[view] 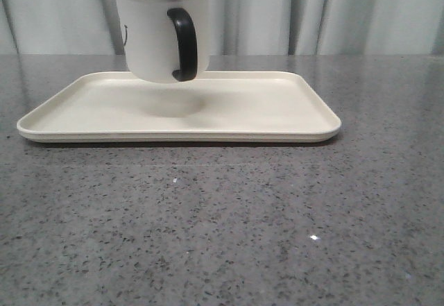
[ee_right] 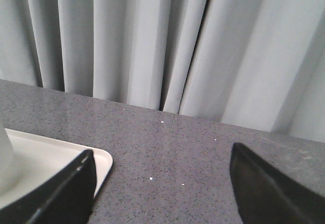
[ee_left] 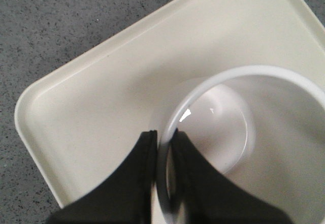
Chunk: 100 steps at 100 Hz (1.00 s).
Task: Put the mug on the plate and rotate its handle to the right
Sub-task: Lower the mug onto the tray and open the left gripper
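Note:
The white mug's base (view: 161,79) is above the open bottom of the cream plate (view: 182,106), so the robot's left gripper goes on lowering until the mug's base sits there, and then lets go.
The white mug (view: 156,32) hangs a little above the cream plate (view: 277,112), over its left-middle part, casting a shadow below. Its black handle (view: 184,44) faces the front camera, slightly right of the mug's centre; part of the black face print shows at the mug's left side. My left gripper (ee_left: 163,133) is shut on the mug's rim (ee_left: 165,183), one finger inside and one outside. From the left wrist I look down into the mug (ee_left: 218,127) with the plate (ee_left: 91,107) beneath. My right gripper (ee_right: 162,170) is open and empty, off the plate's (ee_right: 101,163) right end.
The plate lies on a grey speckled tabletop (view: 222,230). A pale pleated curtain (view: 333,11) closes off the back. The right gripper is not seen in the front view.

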Available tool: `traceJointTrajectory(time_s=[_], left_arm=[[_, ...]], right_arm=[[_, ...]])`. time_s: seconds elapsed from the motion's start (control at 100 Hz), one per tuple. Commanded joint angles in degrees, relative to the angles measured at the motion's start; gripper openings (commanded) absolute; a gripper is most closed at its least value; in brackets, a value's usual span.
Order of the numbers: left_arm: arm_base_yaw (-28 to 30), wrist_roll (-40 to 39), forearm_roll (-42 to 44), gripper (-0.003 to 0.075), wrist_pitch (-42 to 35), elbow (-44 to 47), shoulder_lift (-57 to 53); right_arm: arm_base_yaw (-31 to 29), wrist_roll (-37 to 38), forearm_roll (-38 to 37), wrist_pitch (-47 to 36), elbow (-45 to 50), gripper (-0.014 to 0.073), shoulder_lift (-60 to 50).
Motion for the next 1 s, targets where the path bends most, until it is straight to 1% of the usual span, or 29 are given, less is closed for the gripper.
traceJointTrajectory(time_s=[0.0, 0.4, 0.63, 0.99], left_arm=[[-1.08, -0.39, -0.94, -0.002, -3.02, -2.08, -2.28], [-1.66, -0.39, -2.02, -0.002, -3.12, -1.98, -1.08], [-1.66, -0.39, -2.02, -0.002, -0.63, -1.98, 1.23], [-1.66, -0.39, -2.02, -0.002, -0.82, -1.98, 1.59]], right_arm=[[-0.3, -0.57, -0.31, -4.22, -1.82, 0.055, 0.49], [-0.3, -0.57, -0.31, -4.22, -1.82, 0.055, 0.49], [-0.3, -0.57, -0.31, -4.22, -1.82, 0.055, 0.49], [-0.3, -0.57, -0.31, -4.22, -1.82, 0.055, 0.49]])
